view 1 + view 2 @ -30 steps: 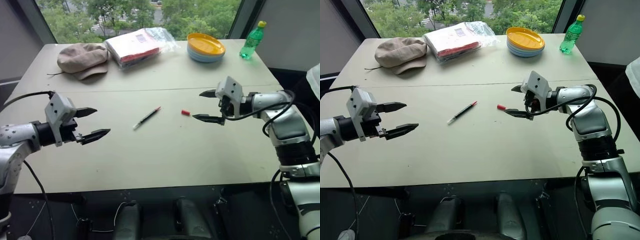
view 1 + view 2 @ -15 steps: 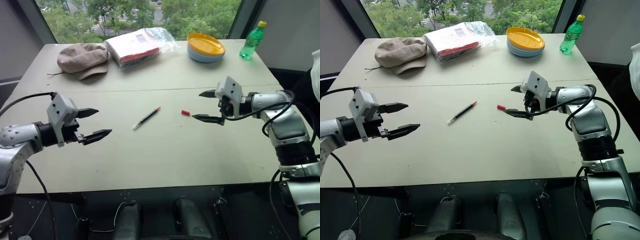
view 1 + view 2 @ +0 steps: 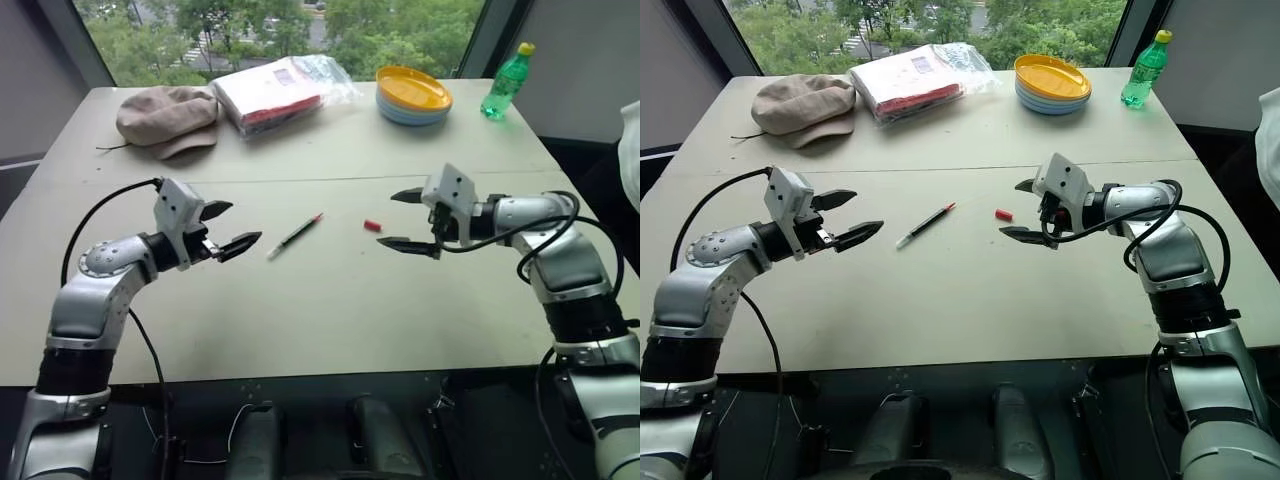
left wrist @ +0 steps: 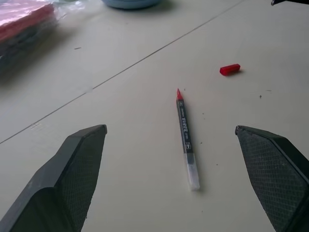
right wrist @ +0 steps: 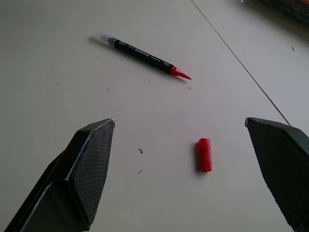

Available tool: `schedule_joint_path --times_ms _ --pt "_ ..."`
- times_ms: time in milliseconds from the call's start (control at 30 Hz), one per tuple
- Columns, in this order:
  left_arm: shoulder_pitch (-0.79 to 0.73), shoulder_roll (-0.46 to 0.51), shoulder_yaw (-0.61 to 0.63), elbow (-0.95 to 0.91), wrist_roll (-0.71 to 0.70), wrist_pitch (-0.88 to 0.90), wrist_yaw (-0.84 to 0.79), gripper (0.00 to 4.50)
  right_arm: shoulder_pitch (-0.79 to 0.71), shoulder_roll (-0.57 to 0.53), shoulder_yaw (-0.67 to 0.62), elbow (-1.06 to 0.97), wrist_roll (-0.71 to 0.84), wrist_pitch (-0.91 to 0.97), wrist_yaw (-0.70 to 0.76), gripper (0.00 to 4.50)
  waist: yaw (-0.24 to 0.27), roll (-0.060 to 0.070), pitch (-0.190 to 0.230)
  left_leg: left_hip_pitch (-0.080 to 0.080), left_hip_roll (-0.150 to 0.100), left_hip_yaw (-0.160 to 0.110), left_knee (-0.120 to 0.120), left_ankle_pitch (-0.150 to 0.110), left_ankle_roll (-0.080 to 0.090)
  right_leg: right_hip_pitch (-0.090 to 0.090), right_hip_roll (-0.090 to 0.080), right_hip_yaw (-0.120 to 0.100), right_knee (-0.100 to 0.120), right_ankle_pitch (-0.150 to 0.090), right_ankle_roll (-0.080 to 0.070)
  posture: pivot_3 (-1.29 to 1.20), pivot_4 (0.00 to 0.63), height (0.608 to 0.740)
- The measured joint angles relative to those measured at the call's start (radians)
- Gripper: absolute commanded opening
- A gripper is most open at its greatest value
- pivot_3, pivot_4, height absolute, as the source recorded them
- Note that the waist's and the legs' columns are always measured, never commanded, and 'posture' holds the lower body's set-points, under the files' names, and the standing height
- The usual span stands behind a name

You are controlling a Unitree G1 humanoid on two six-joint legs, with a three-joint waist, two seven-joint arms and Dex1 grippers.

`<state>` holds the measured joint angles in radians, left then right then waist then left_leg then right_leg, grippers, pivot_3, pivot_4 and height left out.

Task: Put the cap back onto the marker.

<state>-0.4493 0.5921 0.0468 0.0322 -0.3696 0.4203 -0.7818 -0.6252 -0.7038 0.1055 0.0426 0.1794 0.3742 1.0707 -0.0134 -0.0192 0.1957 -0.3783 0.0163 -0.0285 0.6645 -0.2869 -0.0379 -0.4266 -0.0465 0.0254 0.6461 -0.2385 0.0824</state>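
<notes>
The marker's red tip (image 3: 318, 217) is thinner than its black body. The cap (image 3: 372, 226) will go over the tip and touch the marker's body when I push it.
The marker (image 3: 294, 236) lies uncapped on the pale table (image 3: 300, 320), black barrel, red tip pointing to the far right, whitish rear end toward the near left. The small red cap (image 3: 372, 226) lies on its side a short way to the right of the tip. My left gripper (image 3: 228, 228) hovers open just left of the marker's rear end, and the left wrist view shows the marker (image 4: 185, 134) between its spread fingers. To the right of the cap my right gripper (image 3: 400, 219) stays open, with the cap (image 5: 204, 154) ahead of its fingers. Neither holds anything.
At the table's far side lie a beige hat (image 3: 165, 117), a plastic-wrapped red and white package (image 3: 272, 92), a stack of plates with a yellow one on top (image 3: 413, 94) and a green bottle (image 3: 502, 82). A seam (image 3: 330, 180) runs across the tabletop.
My left arm has swung forward and to the right, bringing its open gripper close to the marker's rear end. The right gripper has moved slightly left and nearer, while the marker and the cap have stayed put.
</notes>
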Motion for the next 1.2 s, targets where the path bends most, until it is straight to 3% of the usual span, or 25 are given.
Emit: schedule_joint_path --times_ms 367,1200 --pt "-0.159 -0.108 -0.132 0.260 0.189 -0.126 0.046 4.47 0.068 0.022 -0.002 -0.081 0.001 0.035 -0.068 4.50 0.000 0.000 0.000 0.000 0.000 0.000 0.000 0.000 0.000 0.000 0.000 0.000 0.000 0.000 0.000 0.00 0.150 0.740" --pt "-0.195 -0.224 -0.192 0.376 0.315 -0.117 0.115 4.47 0.084 0.024 -0.001 -0.089 -0.001 0.030 -0.104 4.50 0.000 0.000 0.000 0.000 0.000 0.000 0.001 0.000 0.000 0.000 0.000 0.000 0.001 0.000 0.000 0.00 0.150 0.740"
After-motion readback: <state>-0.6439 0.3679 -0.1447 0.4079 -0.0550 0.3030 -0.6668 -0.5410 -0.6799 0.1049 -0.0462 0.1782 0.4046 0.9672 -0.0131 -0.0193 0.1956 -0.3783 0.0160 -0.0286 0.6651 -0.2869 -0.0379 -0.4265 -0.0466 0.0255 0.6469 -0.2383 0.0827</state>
